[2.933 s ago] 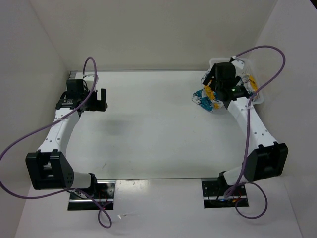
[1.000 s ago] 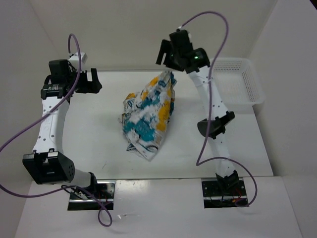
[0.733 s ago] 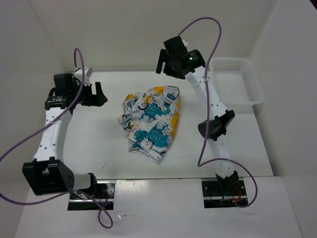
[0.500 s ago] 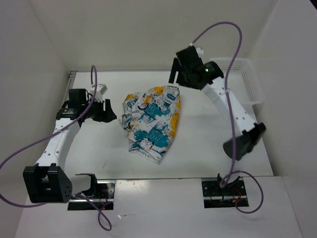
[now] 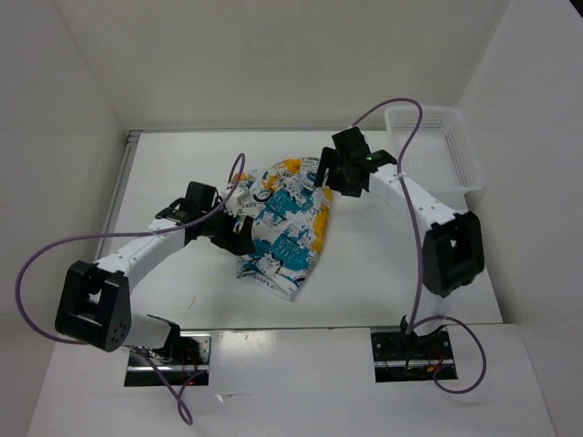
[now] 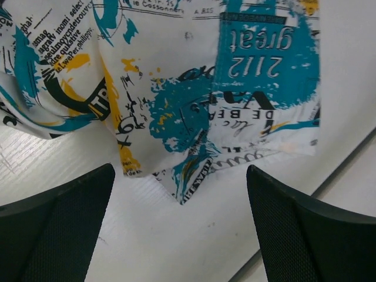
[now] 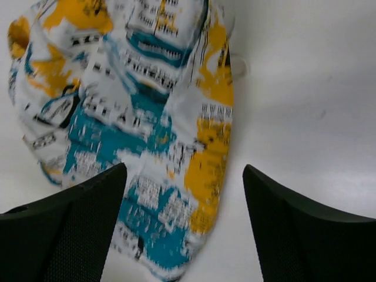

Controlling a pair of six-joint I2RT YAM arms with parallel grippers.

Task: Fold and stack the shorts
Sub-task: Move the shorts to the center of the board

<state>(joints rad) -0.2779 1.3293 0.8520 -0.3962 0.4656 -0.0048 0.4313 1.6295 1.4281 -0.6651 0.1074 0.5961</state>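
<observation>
Loose creases [image 5: 266, 197] bunch up the cloth between my grippers. So the shorts [image 5: 290, 229] will stretch out wide and hang limp below when I lift and spread them.
The shorts [image 5: 282, 223], white with teal, yellow and black print, lie crumpled on the table in the middle. They fill the upper part of the left wrist view [image 6: 194, 88] and the left half of the right wrist view [image 7: 141, 135]. My left gripper [image 5: 239, 235] is open and empty, low at the shorts' left edge. A pointed corner of cloth lies between its fingers in the left wrist view [image 6: 179, 235]. My right gripper [image 5: 328, 177] is open and empty at the shorts' top right edge, its fingers [image 7: 299, 235] straddling the yellow hem.
A white plastic mesh basket [image 5: 437, 155] stands at the back right of the table. White walls close the table at the back and both sides. The table's front edge [image 5: 301, 328] runs below the shorts.
The right gripper carried the shorts from the basket to the table's middle and let them drop. Both arms have since swung in and down to the shorts' edges, jaws open.
</observation>
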